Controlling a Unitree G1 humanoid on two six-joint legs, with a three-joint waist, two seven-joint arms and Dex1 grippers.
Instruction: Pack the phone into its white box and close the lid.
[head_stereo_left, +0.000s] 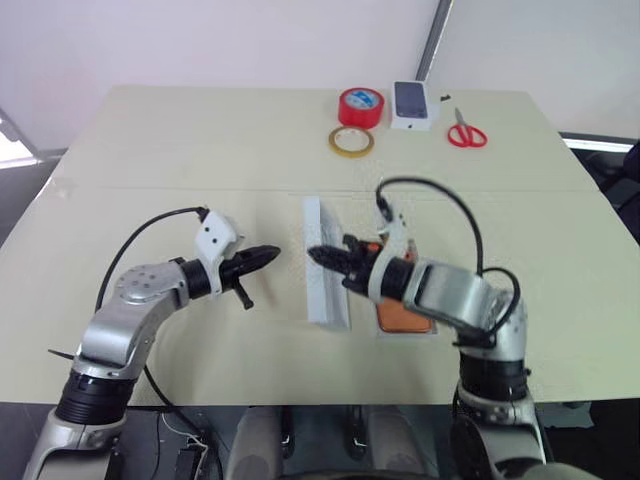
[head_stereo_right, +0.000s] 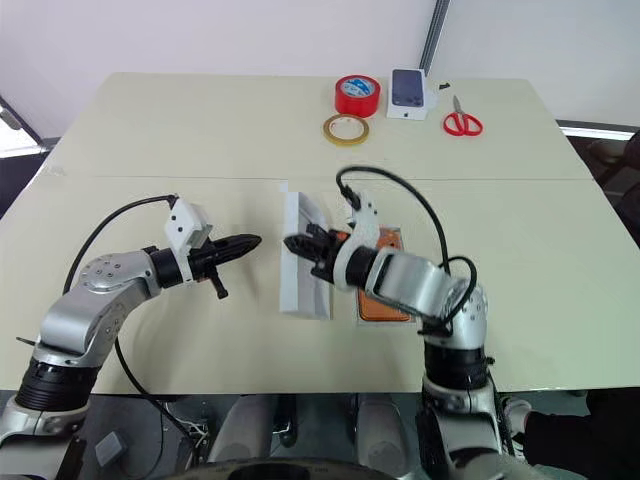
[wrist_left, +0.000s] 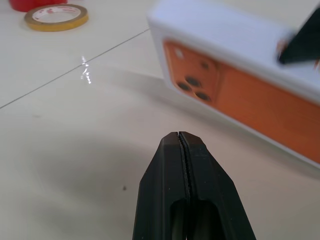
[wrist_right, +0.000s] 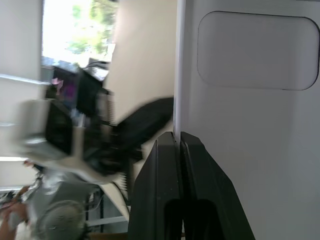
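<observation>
The lid is standing on its long edge (head_stereo_left: 322, 295), and its hollow faces the white box. Next, I tip the lid over the phone (head_stereo_left: 402, 318) and push it square with my left gripper.
The orange phone (head_stereo_right: 384, 303) lies flat in the white box (head_stereo_right: 362, 316) right of the table's centre, mostly hidden under my right forearm. Left of it a white lid (head_stereo_left: 326, 292) stands on its long edge. The lid's face toward my left arm is orange with a camera cluster (wrist_left: 192, 82); the side facing my right gripper is white with a rounded recess (wrist_right: 257, 50). My right gripper (head_stereo_left: 318, 256) is shut on the lid's upper edge, holding it. Just left of the lid my left gripper (head_stereo_left: 270, 254) is shut and empty, pointing at it.
At the back of the table are a red tape roll (head_stereo_left: 360, 106), a yellow tape ring (head_stereo_left: 351, 141), a small white box printed with a dark phone (head_stereo_left: 413, 103) and red scissors (head_stereo_left: 465, 132). The table's front edge runs close below both arms.
</observation>
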